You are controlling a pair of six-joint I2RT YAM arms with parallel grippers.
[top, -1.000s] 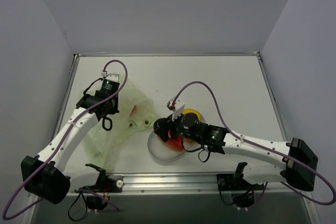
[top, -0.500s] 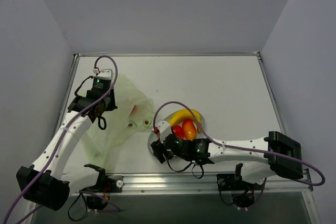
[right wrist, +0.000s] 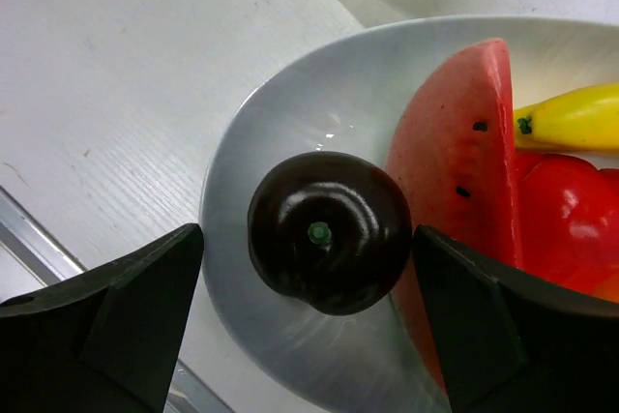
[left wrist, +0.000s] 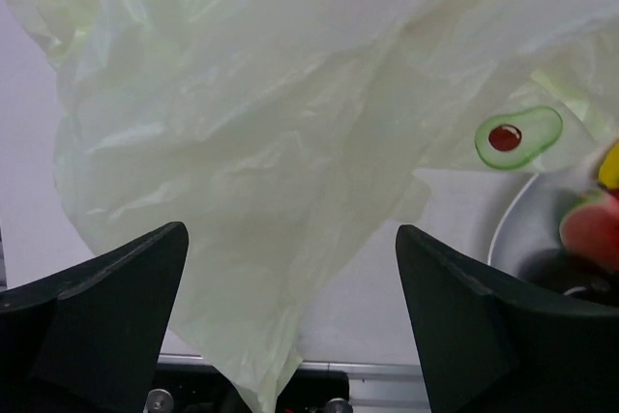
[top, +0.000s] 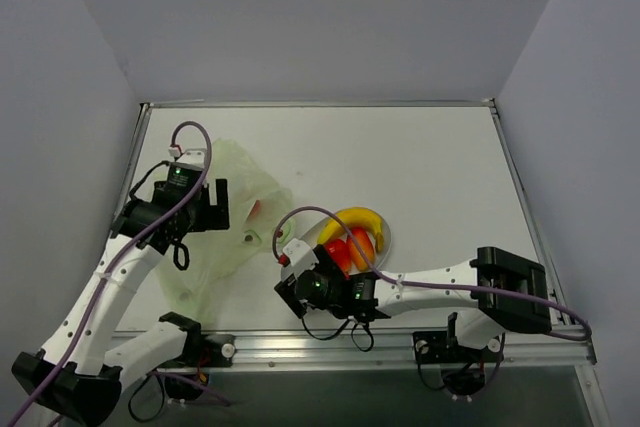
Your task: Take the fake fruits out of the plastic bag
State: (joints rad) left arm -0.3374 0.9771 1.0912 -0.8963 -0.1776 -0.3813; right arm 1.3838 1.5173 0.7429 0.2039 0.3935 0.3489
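Observation:
My gripper should expect another round fake fruit inside when I lift the bag, because a pinkish patch (top: 254, 210) shows among the folds of the plastic bag (top: 226, 259).
The pale yellow-green plastic bag (top: 240, 209) lies crumpled at the left, and its thin folds fill the left wrist view (left wrist: 271, 113). My left gripper (top: 216, 205) hovers over it, open (left wrist: 290, 321), with the bag's lower corner loose between the fingers. The fake fruits sit on the white plate (top: 384, 234): a yellow banana (top: 352, 218), red pieces (top: 340, 251) and an orange one (top: 362, 244). My right gripper (top: 293, 294) is at the plate's near-left end, open (right wrist: 309, 321). A dark purple fruit (right wrist: 329, 231) rests between its fingers, untouched, beside a watermelon slice (right wrist: 455, 166).
An avocado-shaped print with a red centre (left wrist: 517, 134) shows on the bag near the plate's rim (left wrist: 511, 229). A metal rail (top: 330, 343) runs along the table's near edge, close behind the right gripper. Grey walls enclose the table on three sides.
My left gripper has opened, let go of the bag and drawn back toward the near-left. The right arm swung to the plate's near-left end and its jaws widened around the dark fruit.

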